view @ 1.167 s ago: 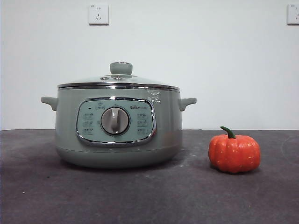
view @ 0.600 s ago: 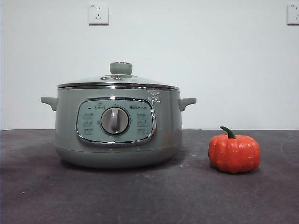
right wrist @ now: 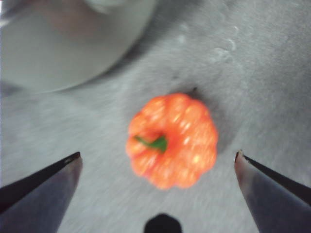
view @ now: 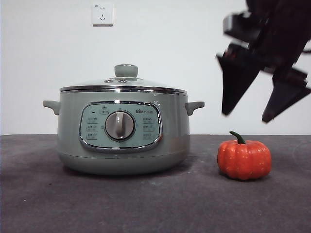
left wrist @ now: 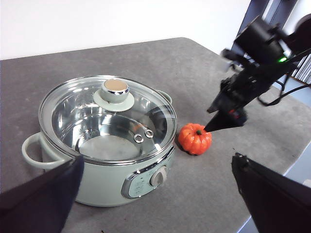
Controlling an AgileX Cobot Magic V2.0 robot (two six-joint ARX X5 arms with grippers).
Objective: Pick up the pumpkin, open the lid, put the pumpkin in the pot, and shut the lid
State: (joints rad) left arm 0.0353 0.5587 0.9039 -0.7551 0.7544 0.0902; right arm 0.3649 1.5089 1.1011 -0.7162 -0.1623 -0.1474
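Observation:
The glass lid [view: 146, 84] has its metal rim [view: 123, 89] resting as an unbroken ring, so it should come off the pot in one piece when the robot lifts the round knob.
The orange pumpkin [view: 244, 159] with a green stem sits on the dark table to the right of the sage-green pot [view: 122, 131]. The lid [view: 124, 83] with its round knob rests shut on the pot. My right gripper [view: 245, 116] hangs open above the pumpkin, apart from it; in the right wrist view the pumpkin [right wrist: 172, 140] lies between the spread jaws of the gripper [right wrist: 158, 158]. My left gripper [left wrist: 158, 167] is open and empty, high above the table; its view shows the pot [left wrist: 104, 145], the glass lid [left wrist: 109, 119], the pumpkin [left wrist: 195, 139] and the right gripper [left wrist: 210, 121].
The dark grey table [view: 146, 204] runs to a white wall with a socket [view: 102, 14]. In the left wrist view the table's edge [left wrist: 286, 160] lies beyond the pumpkin, with the right arm [left wrist: 257, 63] over it.
The right arm has come down into the front view from the top right and now hangs above the pumpkin. The pot, lid and pumpkin have not moved.

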